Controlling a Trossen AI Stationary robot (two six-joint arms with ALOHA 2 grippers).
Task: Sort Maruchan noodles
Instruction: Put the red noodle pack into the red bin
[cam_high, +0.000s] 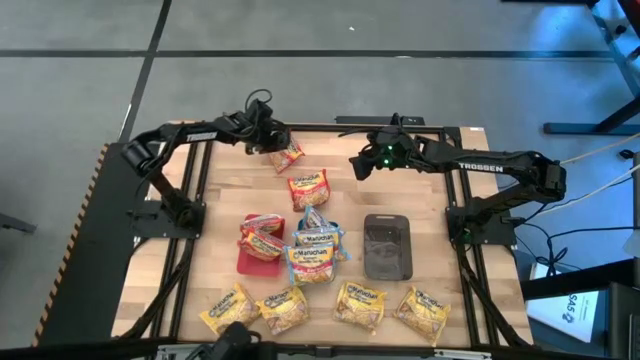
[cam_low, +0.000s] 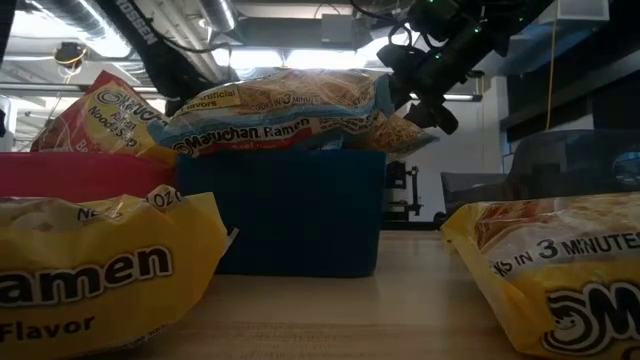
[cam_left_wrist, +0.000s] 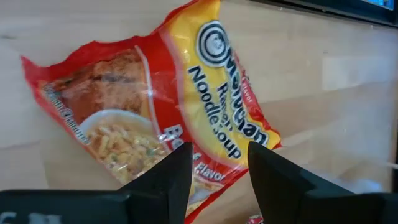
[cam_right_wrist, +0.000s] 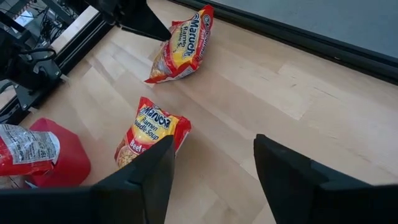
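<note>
My left gripper opens narrower than the farther red packet (cam_high: 288, 155) lying flat, so it should drag that packet toward the nearer packet (cam_high: 309, 189) for my right gripper to brace.
Two red Maruchan noodle packets lie flat on the wooden table toward its far edge. My left gripper (cam_high: 268, 140) (cam_left_wrist: 217, 168) stands open just over the farther packet (cam_high: 285, 156) (cam_left_wrist: 155, 106), its fingers straddling one edge; I see no touch. The nearer red packet (cam_high: 308, 188) (cam_right_wrist: 152, 132) lies alone toward the table's middle. My right gripper (cam_high: 358, 167) (cam_right_wrist: 211, 180) hangs open above bare table to that packet's right, nothing between its fingers.
A red tray (cam_high: 245, 264) holds red packets, and a teal tray (cam_low: 280, 210) beside it holds blue-edged ones (cam_high: 312, 250). A dark grey tray (cam_high: 387, 247) lies to their right. Several yellow packets (cam_high: 290, 308) line the near edge. Bare wood lies at the far right.
</note>
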